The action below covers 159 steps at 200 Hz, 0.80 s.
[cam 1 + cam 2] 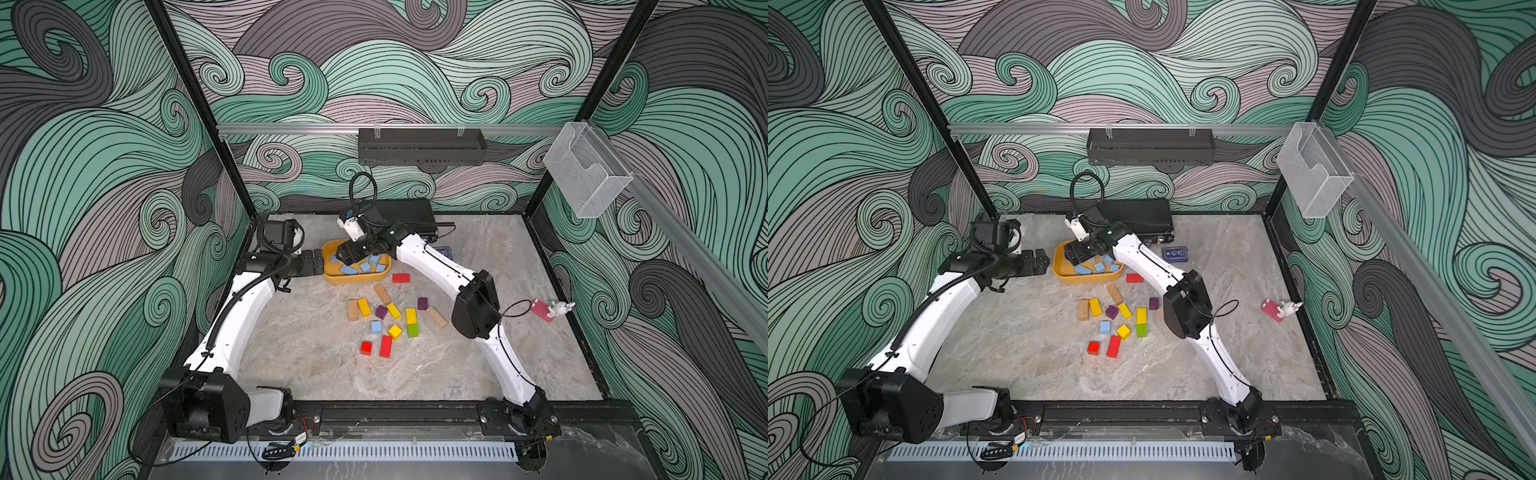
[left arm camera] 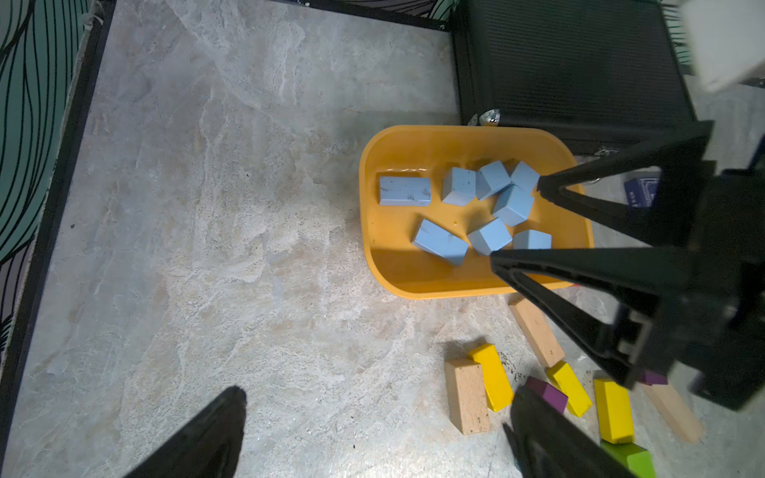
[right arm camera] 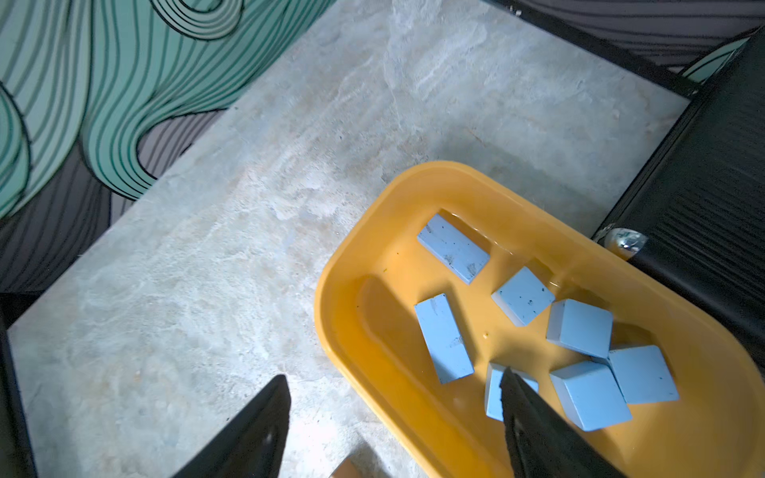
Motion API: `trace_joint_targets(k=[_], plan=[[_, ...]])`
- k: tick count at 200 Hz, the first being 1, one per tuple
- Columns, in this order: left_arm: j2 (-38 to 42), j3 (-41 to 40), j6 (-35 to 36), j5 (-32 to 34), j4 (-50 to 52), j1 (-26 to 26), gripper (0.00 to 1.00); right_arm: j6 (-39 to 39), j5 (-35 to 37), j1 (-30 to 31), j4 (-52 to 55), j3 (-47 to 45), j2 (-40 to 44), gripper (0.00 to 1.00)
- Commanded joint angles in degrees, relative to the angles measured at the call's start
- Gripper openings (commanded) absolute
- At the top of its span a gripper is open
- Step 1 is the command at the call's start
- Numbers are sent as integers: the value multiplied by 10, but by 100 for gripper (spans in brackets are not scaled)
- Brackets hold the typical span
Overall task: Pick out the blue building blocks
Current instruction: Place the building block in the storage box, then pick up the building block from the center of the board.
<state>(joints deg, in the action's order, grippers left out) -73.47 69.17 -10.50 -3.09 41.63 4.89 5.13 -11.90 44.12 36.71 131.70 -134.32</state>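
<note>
The blue block [image 1: 376,326] outside the yellow tray stands clear of the blocks around it. My left gripper should keep going toward that block and then close on its sides.
Several blue building blocks [image 2: 405,191] [image 3: 443,337] lie loose in a yellow tray [image 1: 357,280] [image 1: 1088,280] at the back of the table. One more blue block [image 1: 376,327] [image 1: 1105,327] sits on the table among the other colours. My right gripper [image 1: 345,259] [image 3: 393,374] hangs open over the tray's left end with nothing between its fingers; the left wrist view also shows this right gripper [image 2: 515,223] above the blocks. My left gripper [image 1: 318,262] [image 2: 376,391] is open and empty just left of the tray.
Red [image 1: 401,277], yellow [image 1: 364,306], tan [image 1: 382,294], purple and green blocks are scattered in front of the tray. A black case [image 1: 409,210] stands behind it, with a navy card box [image 1: 1175,253] to its right. A pink toy with a white rabbit [image 1: 548,309] lies far right.
</note>
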Motion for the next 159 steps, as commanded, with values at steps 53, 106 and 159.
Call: trace_joint_targets(k=[53, 106, 159], plan=[[44, -17, -23, -71, 19, 7, 99, 23, -22, -4, -34, -180, 184, 90], [73, -51, -53, -82, 14, 46, 99, 46, 10, -5, -87, -365, 339, 99], [80, -79, -100, -70, -1, 126, 98, 54, 53, -10, -92, -524, 485, 99]])
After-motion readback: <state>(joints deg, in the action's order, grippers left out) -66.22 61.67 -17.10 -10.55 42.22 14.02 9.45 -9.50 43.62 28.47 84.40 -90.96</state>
